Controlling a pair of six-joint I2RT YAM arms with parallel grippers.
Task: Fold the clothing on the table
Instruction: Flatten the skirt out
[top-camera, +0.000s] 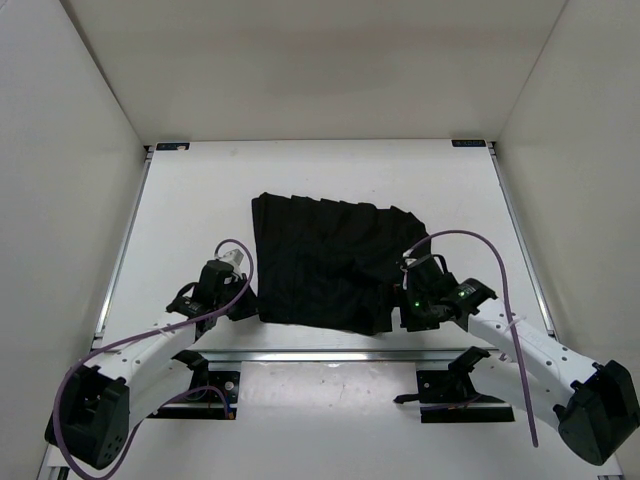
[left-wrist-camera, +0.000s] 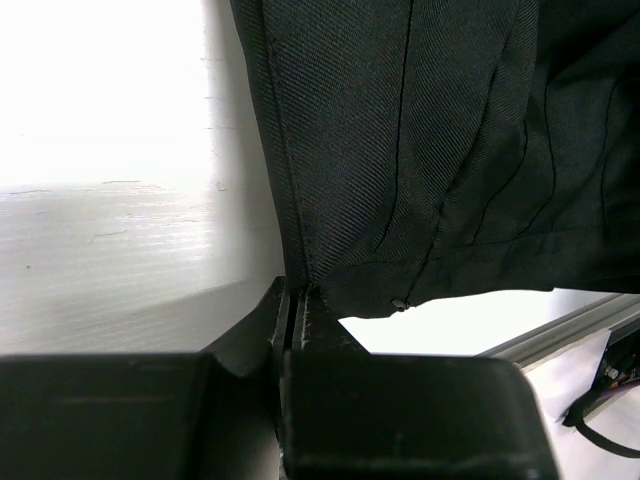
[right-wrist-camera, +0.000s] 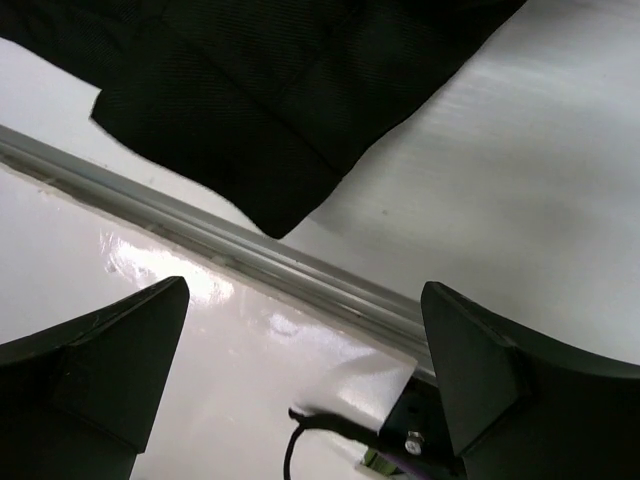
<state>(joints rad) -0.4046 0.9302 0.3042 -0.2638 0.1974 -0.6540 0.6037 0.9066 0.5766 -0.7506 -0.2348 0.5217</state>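
Note:
The clothing's near corner (top-camera: 376, 330) is still outside my right gripper's open fingers, so I should bring them around that corner (right-wrist-camera: 279, 222) and close on it before I lift.
The black pleated clothing (top-camera: 320, 265) lies spread on the white table (top-camera: 200, 190), its near hem close to the front rail. My left gripper (top-camera: 248, 300) is at the garment's near left corner. In the left wrist view it (left-wrist-camera: 297, 300) is shut, with the hem edge of the clothing (left-wrist-camera: 420, 150) pinched between its tips. My right gripper (top-camera: 412, 315) sits at the near right corner. In the right wrist view it (right-wrist-camera: 305, 290) stands wide open with nothing between its fingers, and a corner of the clothing (right-wrist-camera: 250, 100) lies flat on the table just beyond them.
A metal rail (top-camera: 330, 354) runs along the table's front edge, directly under the right gripper (right-wrist-camera: 330, 275). A black cable (right-wrist-camera: 300, 425) and the arm base mounts lie below the rail. White enclosure walls stand on three sides.

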